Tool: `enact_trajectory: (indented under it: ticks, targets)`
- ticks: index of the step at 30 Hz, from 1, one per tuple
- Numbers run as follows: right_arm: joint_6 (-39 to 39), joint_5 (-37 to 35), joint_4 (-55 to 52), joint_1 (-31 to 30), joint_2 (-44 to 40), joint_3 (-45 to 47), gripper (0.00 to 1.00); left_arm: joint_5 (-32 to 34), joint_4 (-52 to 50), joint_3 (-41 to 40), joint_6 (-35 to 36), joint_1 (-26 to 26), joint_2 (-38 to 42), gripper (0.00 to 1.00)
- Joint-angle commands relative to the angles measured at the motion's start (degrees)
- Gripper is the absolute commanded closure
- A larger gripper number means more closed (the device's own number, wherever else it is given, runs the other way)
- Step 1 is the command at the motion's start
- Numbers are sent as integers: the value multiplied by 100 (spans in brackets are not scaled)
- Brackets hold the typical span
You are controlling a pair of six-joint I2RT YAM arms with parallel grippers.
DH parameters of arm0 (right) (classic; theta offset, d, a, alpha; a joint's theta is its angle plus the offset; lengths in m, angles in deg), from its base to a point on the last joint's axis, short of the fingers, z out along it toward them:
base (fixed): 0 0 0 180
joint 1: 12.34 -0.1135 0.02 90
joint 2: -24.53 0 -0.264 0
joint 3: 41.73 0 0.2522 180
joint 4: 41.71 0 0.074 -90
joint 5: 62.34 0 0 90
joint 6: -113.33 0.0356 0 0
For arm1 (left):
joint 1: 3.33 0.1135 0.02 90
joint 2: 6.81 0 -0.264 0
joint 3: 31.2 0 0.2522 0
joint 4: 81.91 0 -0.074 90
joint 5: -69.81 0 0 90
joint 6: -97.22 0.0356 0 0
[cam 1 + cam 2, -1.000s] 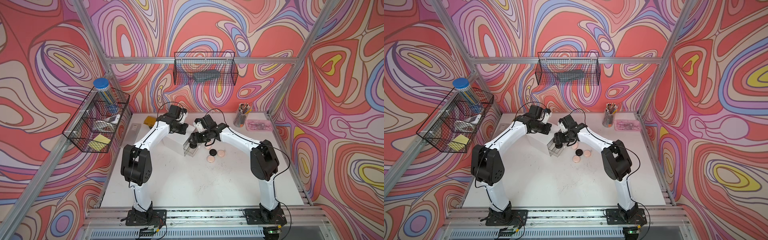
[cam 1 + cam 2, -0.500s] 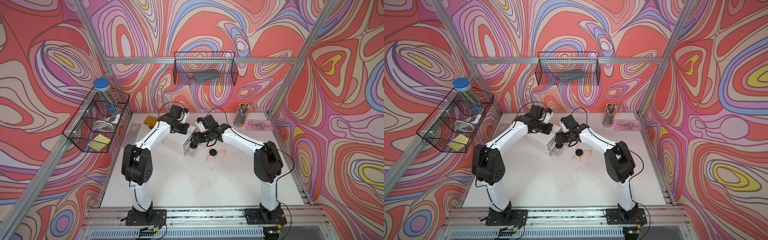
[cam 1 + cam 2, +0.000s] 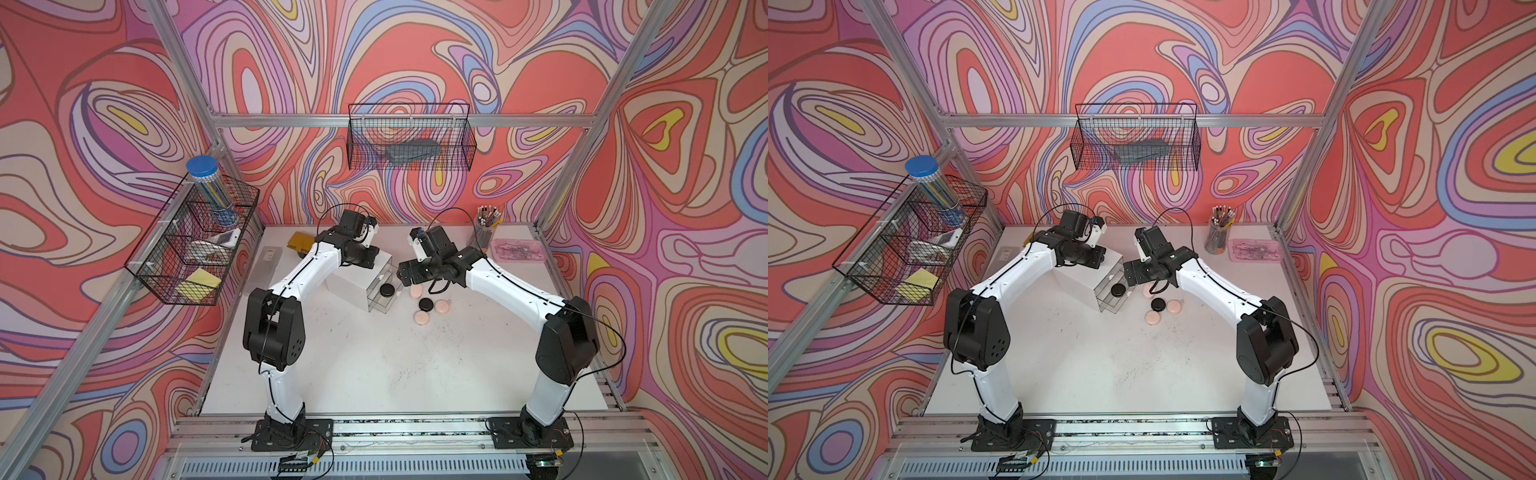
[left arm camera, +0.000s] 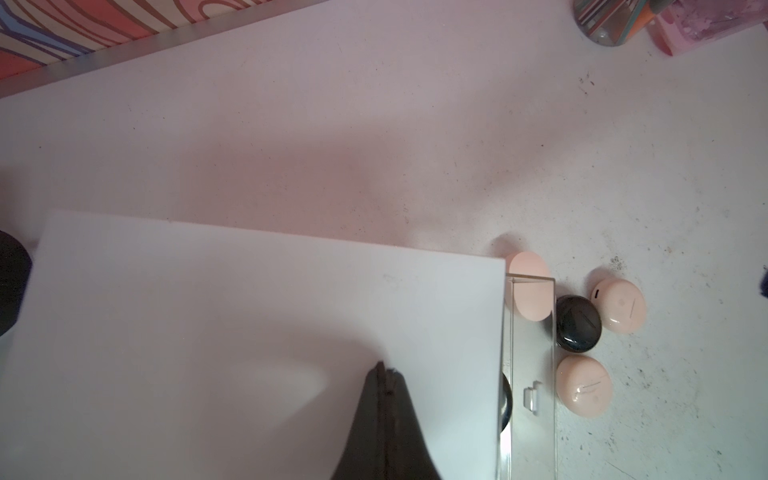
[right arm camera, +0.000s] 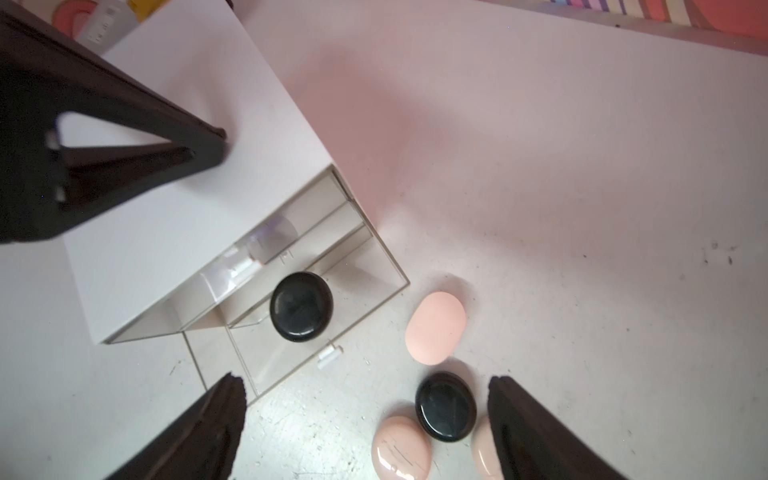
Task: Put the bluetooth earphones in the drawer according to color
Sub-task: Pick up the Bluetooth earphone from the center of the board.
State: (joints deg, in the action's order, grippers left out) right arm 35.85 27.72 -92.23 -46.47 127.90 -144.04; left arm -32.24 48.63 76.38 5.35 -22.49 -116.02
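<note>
I can see an open part of the drawer's bottom (image 5: pixel 364 268) beside the drawer's black case. The other black case (image 3: pixel 426 304) will come to lie flat there when I lower it in.
The drawer cabinet (image 3: pixel 353 286), a white cube, stands mid-table in both top views with one clear drawer (image 5: pixel 365 291) pulled out. One black earphone case (image 5: pixel 301 306) lies in that drawer. On the table beside it lie a second black case (image 5: pixel 445 406) and three pale pink cases (image 3: pixel 415 293) (image 3: pixel 441 307) (image 3: pixel 421 318). My right gripper (image 5: pixel 365 386) hangs open above the table just in front of the drawer, with nothing between its fingers. My left gripper (image 4: pixel 384 370) is shut, its tip resting on the cabinet's white top (image 4: pixel 249 311).
A cup of pencils (image 3: pixel 484 232) and a pink tray (image 3: pixel 517 251) stand at the back right. A frosted flat box (image 3: pixel 269 266) and a yellow-brown item (image 3: pixel 300 241) lie at the back left. Wire baskets (image 3: pixel 195 245) hang on the walls.
My right gripper has drawn back to the right, away from the open drawer, with its jaws spreading wider. The black case now shows in the drawer. The left arm has stayed put.
</note>
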Motion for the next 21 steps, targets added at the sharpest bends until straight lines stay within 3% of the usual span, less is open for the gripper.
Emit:
enact_trajectory:
  ticks: [1,21]
  targets:
    - [-130,-185,-393,136,-53,299,7,160,-1622,-575,53,-67,-777,100]
    - [-250,-266,-906,214,1029,259,9,188,-1635,-576,56,-79,-784,100]
